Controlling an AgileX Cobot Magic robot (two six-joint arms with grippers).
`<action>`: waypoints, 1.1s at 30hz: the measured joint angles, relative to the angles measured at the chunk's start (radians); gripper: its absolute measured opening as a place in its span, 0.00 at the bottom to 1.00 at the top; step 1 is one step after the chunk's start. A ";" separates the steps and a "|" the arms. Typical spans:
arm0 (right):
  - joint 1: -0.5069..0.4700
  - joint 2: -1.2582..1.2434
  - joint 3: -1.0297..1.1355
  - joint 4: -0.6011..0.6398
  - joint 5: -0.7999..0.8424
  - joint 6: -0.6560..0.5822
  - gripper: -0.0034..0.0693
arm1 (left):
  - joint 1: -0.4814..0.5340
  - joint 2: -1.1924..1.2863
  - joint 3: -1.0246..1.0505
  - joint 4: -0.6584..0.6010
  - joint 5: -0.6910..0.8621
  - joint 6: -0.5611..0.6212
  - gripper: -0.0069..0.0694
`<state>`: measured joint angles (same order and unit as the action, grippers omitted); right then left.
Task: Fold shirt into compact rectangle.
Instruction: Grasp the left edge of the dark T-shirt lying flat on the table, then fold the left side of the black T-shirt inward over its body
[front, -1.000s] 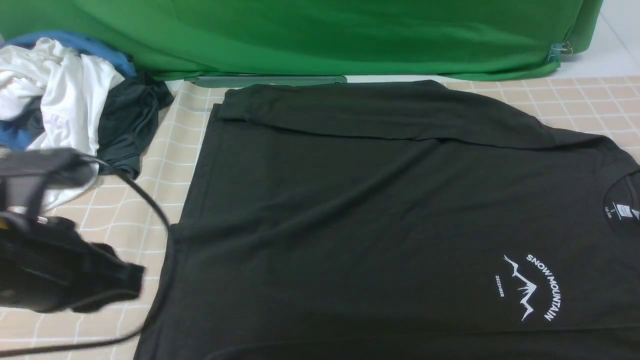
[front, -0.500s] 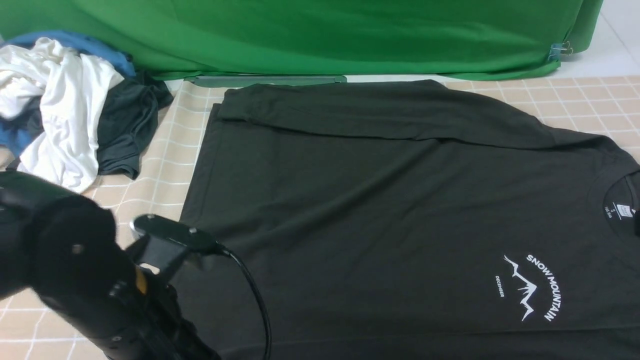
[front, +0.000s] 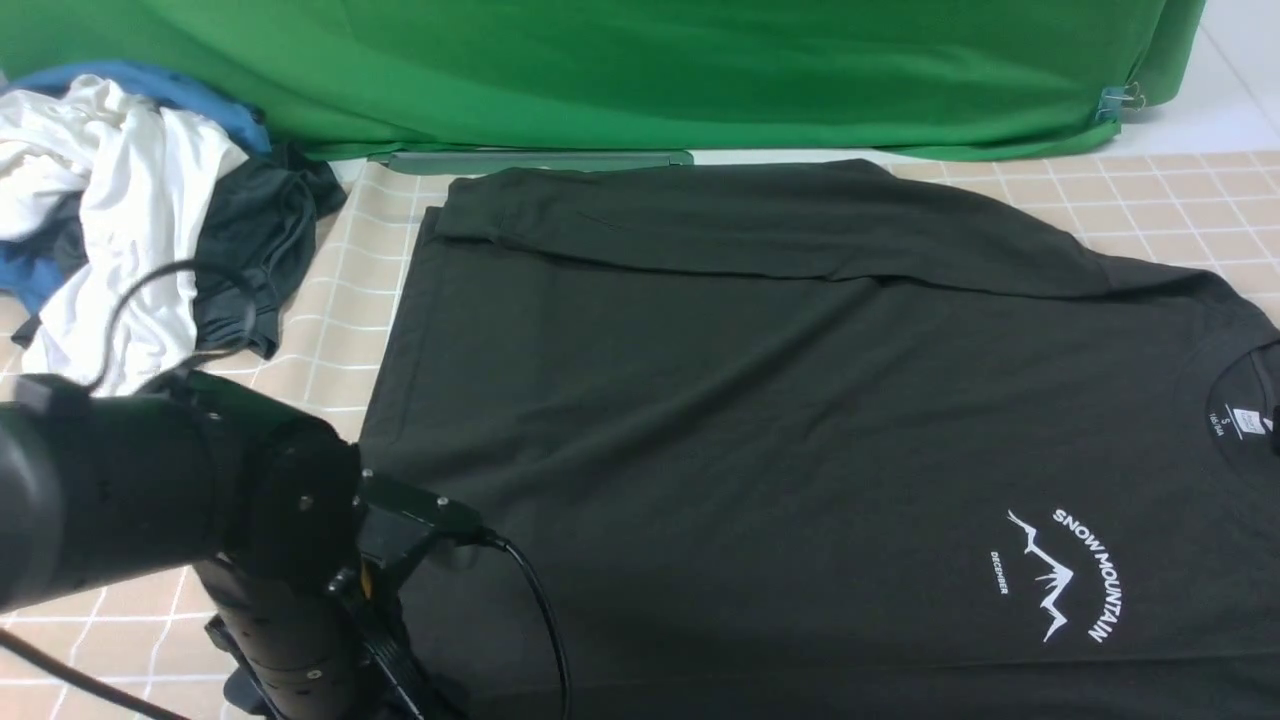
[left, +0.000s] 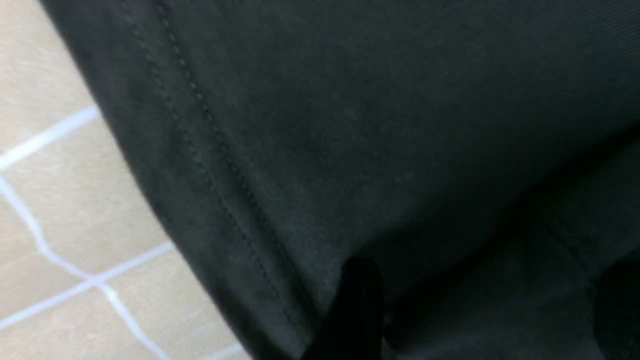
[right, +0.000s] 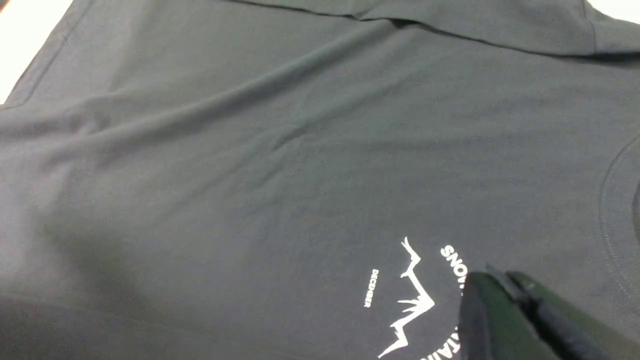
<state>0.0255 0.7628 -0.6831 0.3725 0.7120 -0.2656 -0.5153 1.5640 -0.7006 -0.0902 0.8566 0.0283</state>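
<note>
The black shirt's near side (front: 744, 624) will flop over softly and hide the logo when I bring its hem across, because soft wrinkles (front: 630, 434) slant across the cloth.
The black shirt (front: 760, 400) lies spread on the checked table cover, collar (front: 1240, 400) to the right, and its far edge is folded over (front: 700, 220). The white "SNOW MOUNTAIN" logo (front: 1065, 575) faces up. My left arm (front: 290, 600) leans over the shirt's near-left corner, hiding its gripper in the front view. In the left wrist view the left gripper (left: 487, 310) is open just above the stitched hem (left: 210, 150), with dark cloth between its fingers. My right gripper (right: 487, 274) is shut on the shirt's near edge.
A pile of white, blue and dark grey clothes (front: 130, 200) sits at the back left. A green backdrop (front: 640, 70) hangs along the far edge. Beige checked cover (front: 300, 330) shows left of the shirt. The left arm's cable (front: 540, 620) droops onto the cloth.
My left arm has swung from the left edge rightward and down onto the shirt's near-left corner. The shirt has not shifted.
</note>
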 joint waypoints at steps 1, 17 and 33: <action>0.000 0.000 0.000 0.000 0.000 0.000 0.10 | -0.001 0.007 -0.002 -0.005 0.002 0.000 0.84; 0.000 0.000 0.000 0.000 -0.006 0.000 0.10 | -0.003 -0.144 -0.016 -0.084 0.108 0.000 0.16; 0.000 0.000 0.000 0.021 -0.041 0.000 0.11 | 0.029 -0.153 -0.474 0.141 0.193 -0.101 0.16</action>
<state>0.0255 0.7628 -0.6831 0.3939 0.6707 -0.2656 -0.4863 1.4107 -1.1747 0.0508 1.0492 -0.0728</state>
